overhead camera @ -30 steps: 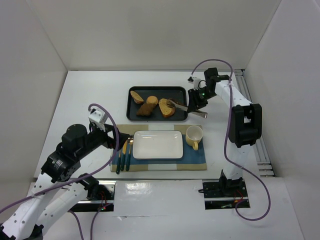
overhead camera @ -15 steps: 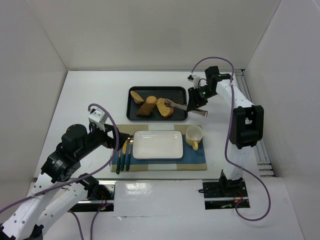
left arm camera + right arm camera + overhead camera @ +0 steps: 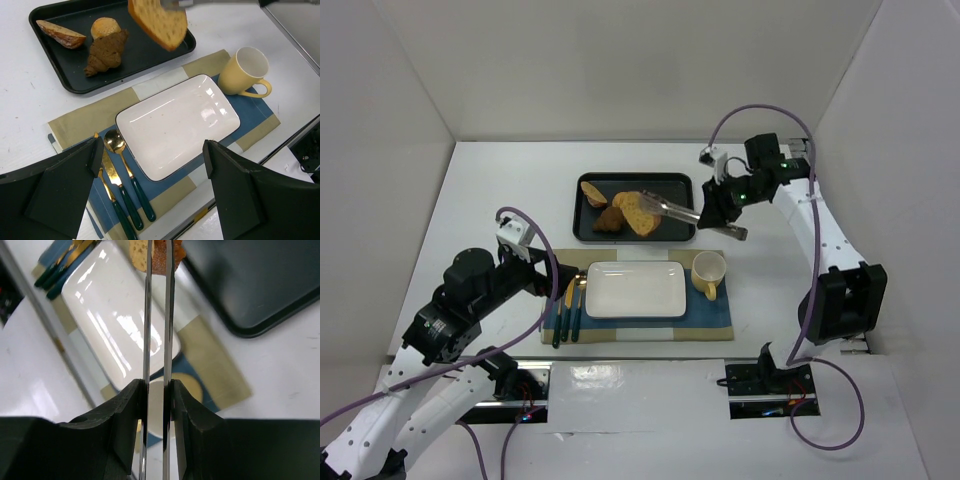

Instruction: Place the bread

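Observation:
The tongs' ends pinch the bread (image 3: 638, 218) and the white plate (image 3: 636, 290) is empty, so my right gripper should now squeeze the tongs' handles until the bread reaches the plate.
The bread (image 3: 638, 212), a flat golden-tan slice with a browner crust, hangs pinched between the tips of metal tongs (image 3: 678, 210) above the black tray (image 3: 670, 186). My right gripper (image 3: 718, 208) is shut on the tongs' handles. In the right wrist view the gripper (image 3: 156, 387) squeezes the two tong blades (image 3: 169, 315) close together, with the bread (image 3: 145, 252) at their far end. In the left wrist view the bread (image 3: 159, 22) floats over the tray's near right corner. My left gripper (image 3: 546, 276) is open and empty above the placemat's left end (image 3: 152, 147).
A white rectangular plate (image 3: 635, 290) lies on a blue-and-tan placemat (image 3: 710, 322) with a yellow mug (image 3: 708, 272) to its right and gold cutlery (image 3: 568, 310) to its left. The tray also holds a dark brown chunk (image 3: 610, 218), a round roll (image 3: 105, 26) and a crusty wedge (image 3: 593, 192).
My right arm has lifted the tongs with the bread off the tray floor and carried it slightly left. The arm's elbow has swung out to the right. The left arm has not moved.

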Controlling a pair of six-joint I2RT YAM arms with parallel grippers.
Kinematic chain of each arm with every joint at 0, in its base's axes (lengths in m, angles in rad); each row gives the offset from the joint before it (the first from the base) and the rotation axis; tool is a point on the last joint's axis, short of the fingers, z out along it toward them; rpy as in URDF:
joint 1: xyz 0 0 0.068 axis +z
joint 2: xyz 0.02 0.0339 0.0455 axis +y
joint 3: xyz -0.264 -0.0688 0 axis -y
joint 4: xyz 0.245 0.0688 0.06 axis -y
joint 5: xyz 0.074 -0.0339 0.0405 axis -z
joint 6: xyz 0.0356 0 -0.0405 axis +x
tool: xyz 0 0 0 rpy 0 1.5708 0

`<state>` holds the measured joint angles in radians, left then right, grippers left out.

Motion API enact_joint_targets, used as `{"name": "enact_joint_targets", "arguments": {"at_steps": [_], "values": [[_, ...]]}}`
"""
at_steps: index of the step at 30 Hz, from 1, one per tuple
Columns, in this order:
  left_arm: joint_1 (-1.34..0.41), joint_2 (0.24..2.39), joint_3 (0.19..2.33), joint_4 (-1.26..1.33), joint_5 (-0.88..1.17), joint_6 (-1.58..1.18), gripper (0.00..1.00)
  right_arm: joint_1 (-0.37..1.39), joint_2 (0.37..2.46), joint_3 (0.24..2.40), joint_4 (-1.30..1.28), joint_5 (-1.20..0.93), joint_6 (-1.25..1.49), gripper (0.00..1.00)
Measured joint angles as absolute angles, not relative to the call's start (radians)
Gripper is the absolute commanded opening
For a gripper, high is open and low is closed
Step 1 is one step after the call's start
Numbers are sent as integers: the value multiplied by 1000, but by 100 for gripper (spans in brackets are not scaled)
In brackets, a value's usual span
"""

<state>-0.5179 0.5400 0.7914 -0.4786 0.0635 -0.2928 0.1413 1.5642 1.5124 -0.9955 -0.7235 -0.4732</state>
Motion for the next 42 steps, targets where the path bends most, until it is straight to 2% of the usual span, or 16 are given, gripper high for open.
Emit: {"name": "enact_joint_targets", "arguments": {"at_steps": [7, 11, 12, 13, 16, 20, 27, 37, 42], "values": [[-518, 546, 791, -479, 56, -293, 100, 289, 1549, 1323, -1105, -708, -616, 0], [-518, 546, 783, -479, 56, -293, 100, 372, 1549, 1296, -1141, -666, -642, 0], [-518, 547, 782, -479, 55, -293, 100, 386, 1548, 1296, -1141, -657, -645, 4], [-518, 547, 781, -479, 52, -293, 100, 397, 1548, 1296, -1141, -646, -645, 12], [-518, 547, 781, -479, 49, -293, 100, 423, 1548, 1296, -1141, -602, -644, 41], [-518, 547, 781, -479, 48, -293, 100, 445, 1547, 1295, -1137, -553, -633, 52], [-518, 547, 781, -479, 47, -293, 100, 450, 1522, 1284, -1129, -512, -621, 59], [-518, 547, 781, -479, 47, -293, 100, 439, 1449, 1306, -1094, -504, -609, 59], [-518, 547, 781, -479, 47, -293, 100, 363, 1384, 1331, -1029, -515, -588, 59]]}}
